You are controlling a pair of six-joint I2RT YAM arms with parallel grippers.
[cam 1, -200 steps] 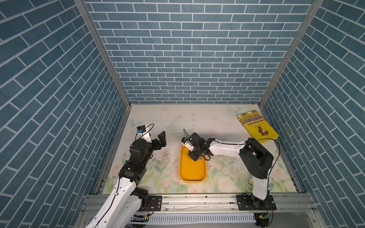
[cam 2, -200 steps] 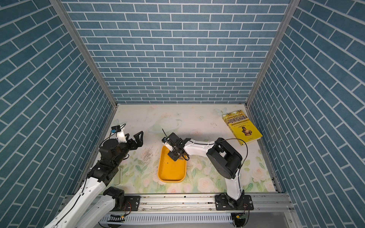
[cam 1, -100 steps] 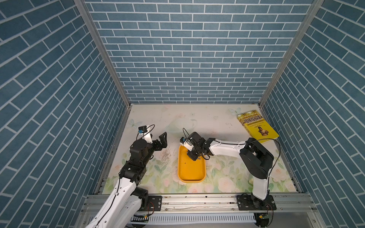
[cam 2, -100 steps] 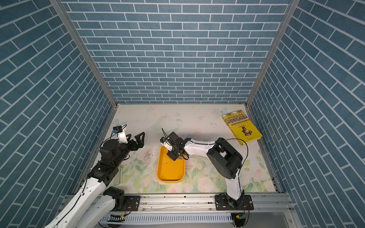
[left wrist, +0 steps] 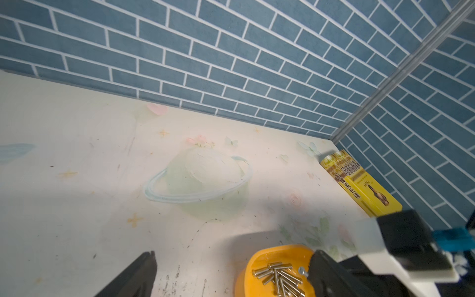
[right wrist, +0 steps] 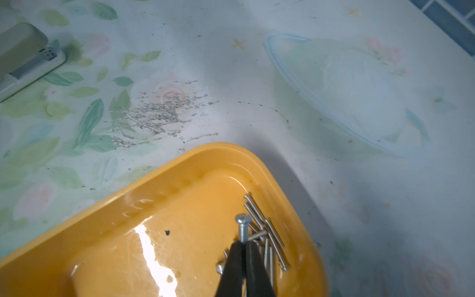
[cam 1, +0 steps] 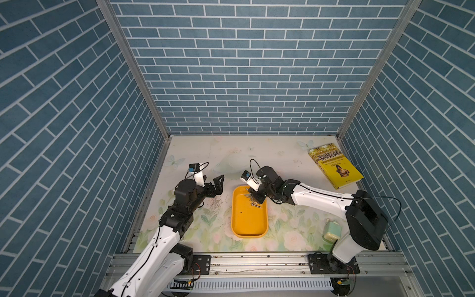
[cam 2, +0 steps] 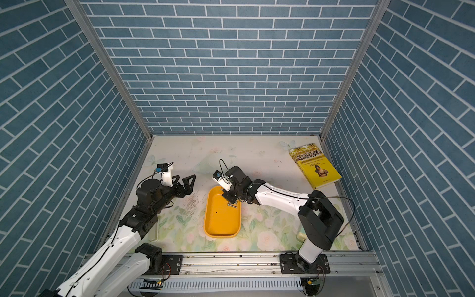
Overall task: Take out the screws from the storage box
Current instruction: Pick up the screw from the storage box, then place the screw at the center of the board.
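Note:
My left gripper should keep moving toward the screws at the storage box's far end until its fingers are on both sides of one screw, since its open fingers face the screws.
The storage box is a shallow yellow-orange tray in the middle of the floral mat. Several silver screws lie bunched at its far end. My right gripper is above that end, shut on one screw whose head sticks out past the tips, over the pile. To the left of the box my left gripper stands open and empty above the mat. Both of its fingers show in the left wrist view.
A yellow book lies at the back right by the wall. A pale green gadget sits front right beside the right arm's base. Dark scratch marks speckle the mat left of the box. Brick walls enclose three sides.
The right gripper has stayed shut and risen from the box's far end. The left arm has moved right, toward the box.

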